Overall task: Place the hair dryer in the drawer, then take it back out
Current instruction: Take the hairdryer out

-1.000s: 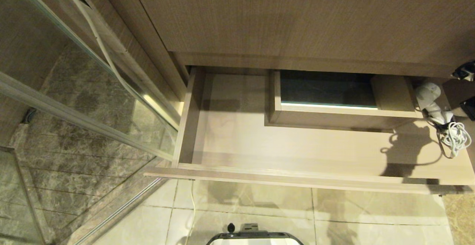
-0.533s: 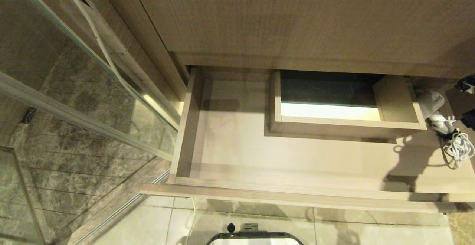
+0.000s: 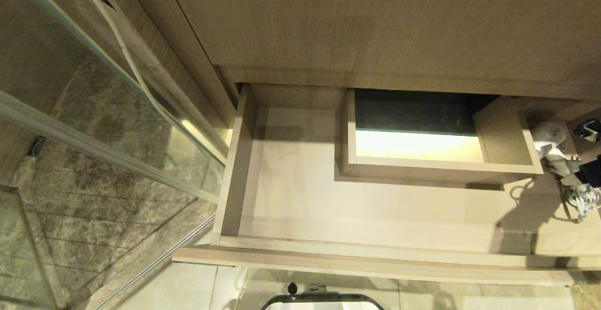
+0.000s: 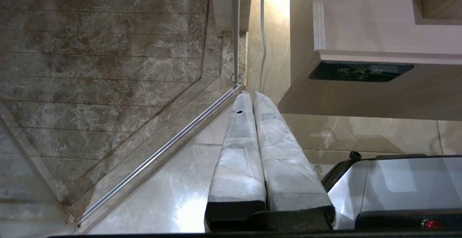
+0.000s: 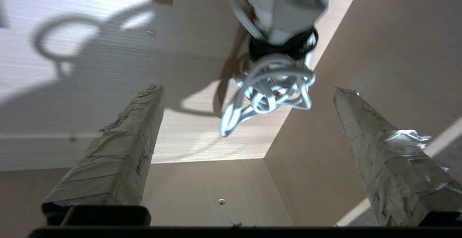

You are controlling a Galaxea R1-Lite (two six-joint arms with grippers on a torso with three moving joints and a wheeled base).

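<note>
My right gripper continues to move toward the hair dryer and closes at the hair dryer's black band (image 5: 282,45), because the open fingers are lined up on either side of the bundled white cord (image 5: 271,86).
The drawer (image 3: 375,258) stands pulled out under the wood-grain cabinet, with a boxed cut-out (image 3: 441,166) at its middle back. At its far right end is the white hair dryer (image 3: 547,136), its bundled white cord (image 3: 582,197) nearer the front. My right gripper (image 3: 590,155) shows only at the picture's right edge beside it. In the right wrist view the right gripper (image 5: 249,88) is wide open over the drawer floor (image 5: 108,50). The cord (image 5: 270,93) and the hair dryer (image 5: 285,10) lie beyond the fingertips (image 5: 151,101), touching neither. My left gripper (image 4: 249,93) is shut and empty over the floor.
A glass shower partition (image 3: 117,127) with a metal floor rail (image 4: 162,151) stands left of the drawer. The drawer's front carries a black label plate (image 4: 361,71). A white cable (image 4: 262,32) runs down beside the drawer's left corner. My base (image 3: 324,300) is just before the drawer front.
The drawer has slid further out toward me, carrying the cut-out box and the hair dryer with it. My right gripper has sunk along the right edge of the head view.
</note>
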